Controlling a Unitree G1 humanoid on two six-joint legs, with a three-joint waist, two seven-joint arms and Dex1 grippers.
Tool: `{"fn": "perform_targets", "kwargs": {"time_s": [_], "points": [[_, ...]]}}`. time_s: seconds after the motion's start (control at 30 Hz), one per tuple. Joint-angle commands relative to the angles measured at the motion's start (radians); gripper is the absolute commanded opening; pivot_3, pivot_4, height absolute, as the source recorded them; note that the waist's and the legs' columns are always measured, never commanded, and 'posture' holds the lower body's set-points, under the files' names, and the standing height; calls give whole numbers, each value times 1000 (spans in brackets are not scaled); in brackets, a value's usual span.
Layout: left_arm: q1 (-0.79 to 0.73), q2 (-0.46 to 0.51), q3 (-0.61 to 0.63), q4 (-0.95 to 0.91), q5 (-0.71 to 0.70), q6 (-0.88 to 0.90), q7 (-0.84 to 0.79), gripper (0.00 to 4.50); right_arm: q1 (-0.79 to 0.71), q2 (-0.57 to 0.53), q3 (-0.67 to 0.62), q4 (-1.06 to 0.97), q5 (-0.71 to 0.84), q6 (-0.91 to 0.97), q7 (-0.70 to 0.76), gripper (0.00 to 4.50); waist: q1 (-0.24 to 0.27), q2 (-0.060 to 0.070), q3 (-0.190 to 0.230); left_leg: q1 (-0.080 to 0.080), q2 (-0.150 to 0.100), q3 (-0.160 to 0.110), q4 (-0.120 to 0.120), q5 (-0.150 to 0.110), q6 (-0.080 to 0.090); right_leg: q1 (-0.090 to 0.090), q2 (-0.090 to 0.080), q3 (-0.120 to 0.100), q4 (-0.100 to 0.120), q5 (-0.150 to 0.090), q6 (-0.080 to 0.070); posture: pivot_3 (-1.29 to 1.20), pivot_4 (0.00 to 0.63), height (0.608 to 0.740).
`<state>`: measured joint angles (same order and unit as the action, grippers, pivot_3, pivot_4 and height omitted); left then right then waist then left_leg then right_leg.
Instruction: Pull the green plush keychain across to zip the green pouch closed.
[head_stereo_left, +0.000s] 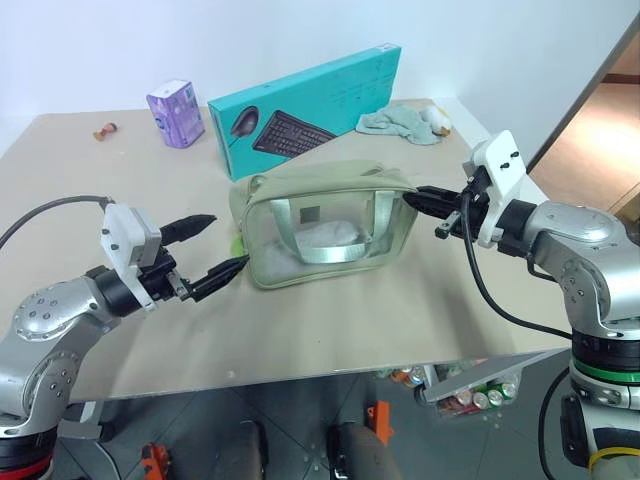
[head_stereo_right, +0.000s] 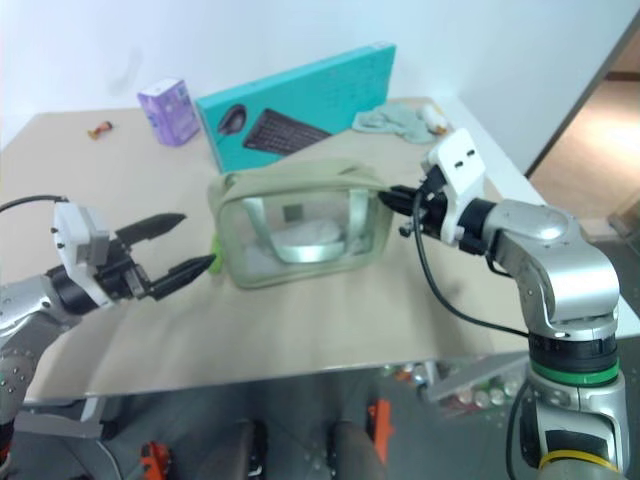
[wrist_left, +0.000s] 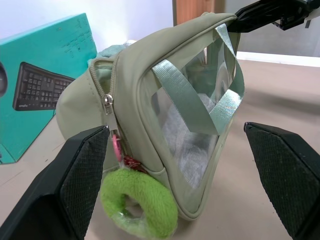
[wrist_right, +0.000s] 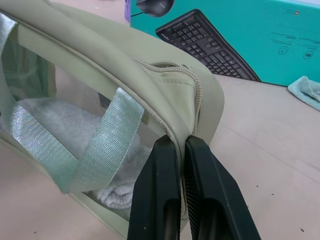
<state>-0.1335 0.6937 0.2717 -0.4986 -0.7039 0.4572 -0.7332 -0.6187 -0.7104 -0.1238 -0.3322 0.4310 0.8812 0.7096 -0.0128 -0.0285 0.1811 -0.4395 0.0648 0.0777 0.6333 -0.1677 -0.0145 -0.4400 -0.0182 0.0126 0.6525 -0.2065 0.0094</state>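
Observation:
The slider (wrist_left: 108, 102) will go over the pouch's top and down the pouch's far end when I pull the keychain, because split zipper teeth (wrist_left: 103, 74) run up from the slider.
The green pouch (head_stereo_left: 320, 225) stands upright in the middle of the table, with a white cloth showing through its clear side panel. The green plush keychain (wrist_left: 140, 205) hangs from the zipper slider (wrist_left: 107, 102) at the pouch's left end. My left gripper (head_stereo_left: 225, 243) is open and level at that end, with the keychain between its spread fingers (wrist_left: 75, 180) and untouched. My right gripper (head_stereo_left: 412, 198) is shut on the fabric edge of the pouch's right end, and its fingers (wrist_right: 165, 190) pinch the seam below the zipper's end.
A long teal keyboard box (head_stereo_left: 310, 100) leans behind the pouch. A purple pack (head_stereo_left: 175, 113) and a small brown object (head_stereo_left: 105, 130) sit at the back left, and a pale teal cloth (head_stereo_left: 400, 122) at the back right. The table's front edge (head_stereo_left: 300, 375) is close.

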Motion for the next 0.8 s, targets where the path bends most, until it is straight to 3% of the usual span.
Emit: {"fn": "perform_targets", "kwargs": {"time_s": [0.03,0.53,0.8], "points": [[-14,4,4,-10,6,-18,-8,4500,21,29,-9,-97,44,13,-29,50,-4,0,0,0,0,0,0,0,0,0,0,0,0,0,0,0,150,740],[93,-58,121,91,36,-7,131,4500,73,46,61,-107,35,-42,-34,50,-13,-2,-1,2,1,1,0,0,0,0,1,1,0,1,0,0,150,740],[140,-106,82,77,85,-34,157,4500,67,48,76,-80,23,-62,-32,50,-12,-2,-1,2,1,1,0,0,0,0,1,1,0,1,-1,0,150,740]]}}
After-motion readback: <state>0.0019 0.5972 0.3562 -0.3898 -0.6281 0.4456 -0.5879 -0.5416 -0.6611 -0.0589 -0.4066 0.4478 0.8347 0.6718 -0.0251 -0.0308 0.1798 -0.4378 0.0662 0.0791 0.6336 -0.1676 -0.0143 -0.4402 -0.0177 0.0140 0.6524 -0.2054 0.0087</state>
